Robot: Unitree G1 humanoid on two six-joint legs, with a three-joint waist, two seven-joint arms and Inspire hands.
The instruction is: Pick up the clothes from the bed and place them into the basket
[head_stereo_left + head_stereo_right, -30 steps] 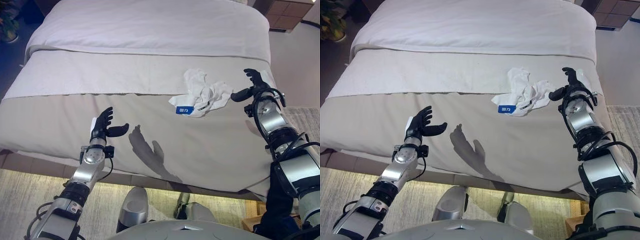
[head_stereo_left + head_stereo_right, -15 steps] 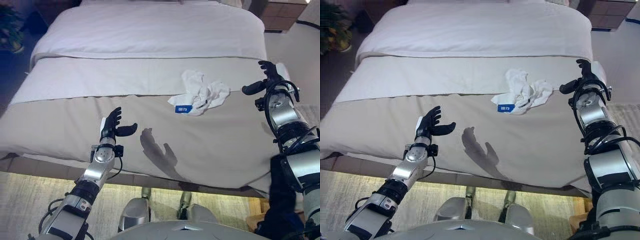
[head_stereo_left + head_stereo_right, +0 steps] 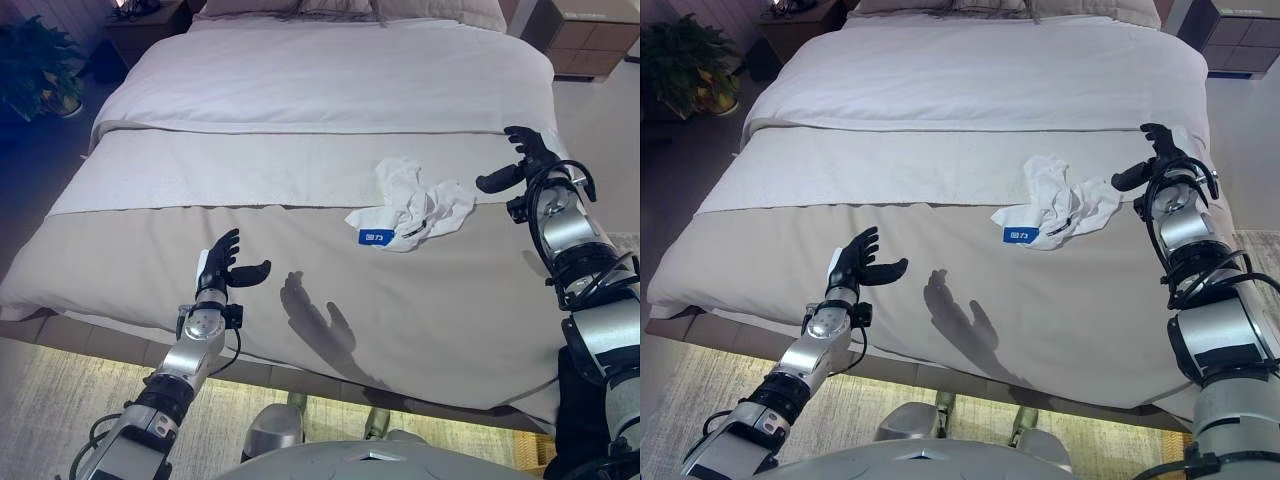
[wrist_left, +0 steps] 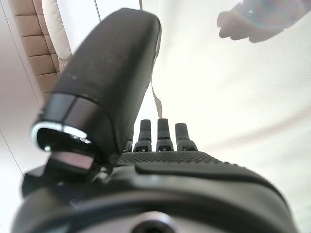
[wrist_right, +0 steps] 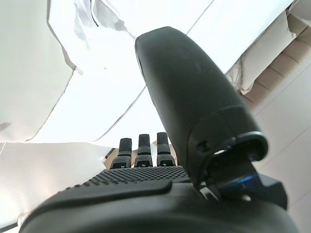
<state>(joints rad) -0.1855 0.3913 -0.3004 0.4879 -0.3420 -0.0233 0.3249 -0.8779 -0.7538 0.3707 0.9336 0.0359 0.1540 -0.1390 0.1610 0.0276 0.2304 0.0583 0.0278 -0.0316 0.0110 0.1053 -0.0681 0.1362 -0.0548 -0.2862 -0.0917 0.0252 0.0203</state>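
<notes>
My gripper will make the blue label (image 3: 376, 237) hang down below the cloth when it carries the garment, because the label lies flat at the white garment's loose edge (image 3: 397, 246).
A crumpled white garment (image 3: 415, 206) with a blue label lies on the beige bed cover (image 3: 150, 250), right of the middle; it also shows in the right eye view (image 3: 1062, 210). My right hand (image 3: 527, 160) is open, held above the bed just right of the garment, apart from it. My left hand (image 3: 222, 268) is open above the beige cover near the bed's front left, far from the garment. The wrist views show each hand's straight fingers (image 4: 165, 133) (image 5: 141, 145) with nothing in them.
The bed (image 3: 330, 80) has white bedding at the far end and pillows at the head. A potted plant (image 3: 40, 75) stands at the far left. A wooden nightstand (image 3: 585, 30) is at the far right. Patterned carpet (image 3: 50, 400) runs along the bed's front.
The camera has tilted up, showing more of the bed's head. My left hand has risen slightly over the cover. My right hand stays beside the garment.
</notes>
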